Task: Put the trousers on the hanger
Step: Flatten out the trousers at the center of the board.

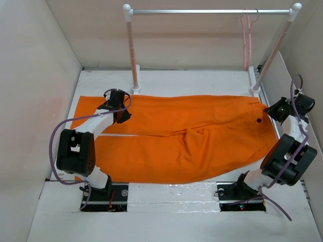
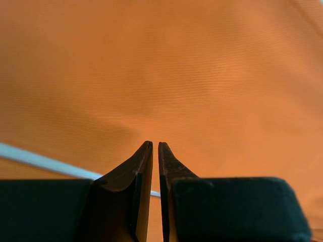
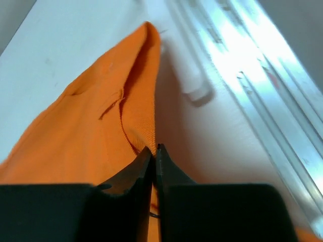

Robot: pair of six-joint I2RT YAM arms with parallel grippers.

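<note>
Next, I move my left gripper back to the leg ends and lift the near leg's end with it, because it is slightly open and empty over the flat far leg, inside that leg's hem.
The orange trousers lie spread flat across the table, waistband to the right with a dark button. The pale-pink hanger hangs by its hook from the right end of the rail. My left gripper is over the back trouser leg, well in from its end at the left. In the left wrist view it is slightly open and empty just above the cloth. My right gripper is at the waistband's right edge. In the right wrist view it is shut on that raised orange edge.
A metal rail on white posts stands at the back, its feet just beyond the trousers. Pale walls close in on the left, right and back. A white strip of table shows between the trouser legs.
</note>
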